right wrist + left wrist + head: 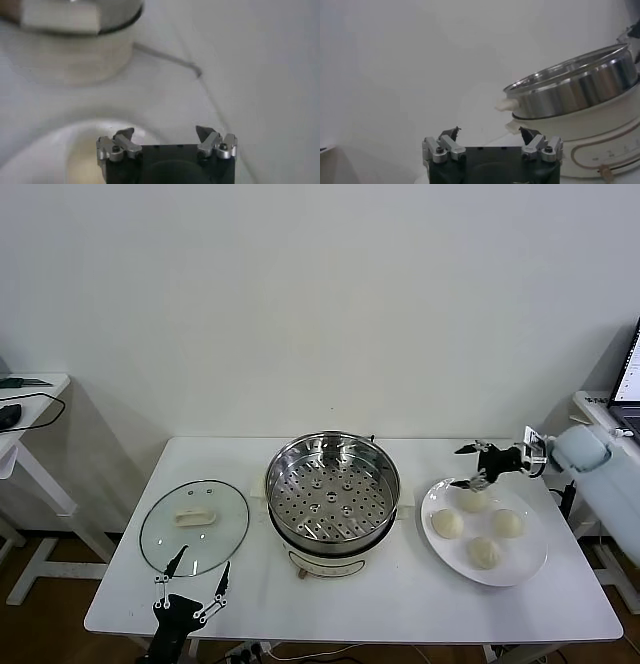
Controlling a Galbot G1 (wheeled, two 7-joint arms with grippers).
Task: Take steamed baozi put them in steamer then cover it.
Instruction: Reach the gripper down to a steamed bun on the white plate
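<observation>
Clear white plate can be seen between the baozi, so the back baozi will come up by itself when I lift it, and the others will stay where they are.
Four cream-white baozi lie on a white plate at the right: one at the back, one left, one right, one at the front. My right gripper is open and empty, hovering just above the back baozi; it also shows in the right wrist view, with a baozi partly showing beneath it. The steel steamer with its perforated tray stands mid-table, with no baozi in it, and shows in the left wrist view. My left gripper is open, parked at the table's front left edge.
A glass lid with a cream handle lies flat on the table left of the steamer, just beyond the left gripper. A side table stands at far left and a laptop at far right.
</observation>
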